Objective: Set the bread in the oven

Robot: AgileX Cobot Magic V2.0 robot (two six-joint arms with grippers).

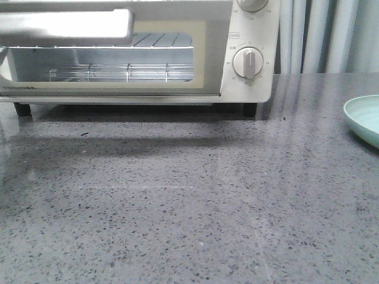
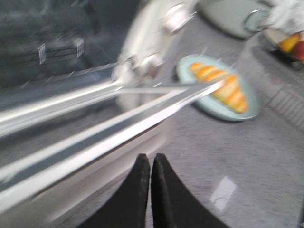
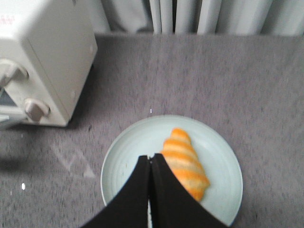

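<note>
I should open my fingers and go on down until they are on both sides of the bread's middle [image 3: 185, 165], before I close them, because the bread's length [image 3: 182, 149] points away from my right gripper on a clear plate.
The bread [image 3: 185, 164], a golden-orange striped croissant roll, lies on a pale green plate [image 3: 128, 156]; both also show in the left wrist view, bread [image 2: 221, 85] on plate [image 2: 247, 111]. The cream-white oven [image 1: 249, 35] stands at the back left, its glass door [image 1: 106, 65] tilted partway out, the wire rack visible inside. My right gripper [image 3: 151, 157] is shut and empty, still well above and short of the plate and the bread. My left gripper [image 2: 151, 158] is shut and empty, close by the blurred door edge [image 2: 118, 128]. Neither gripper shows in the front view.
The plate's rim [image 1: 362, 118] shows at the right edge of the speckled grey counter [image 1: 189, 201]. Pale curtains [image 1: 320, 35] hang behind. A bowl of fruit [image 2: 290, 43] and a grey-green dish [image 2: 228, 16] lie beyond the plate.
</note>
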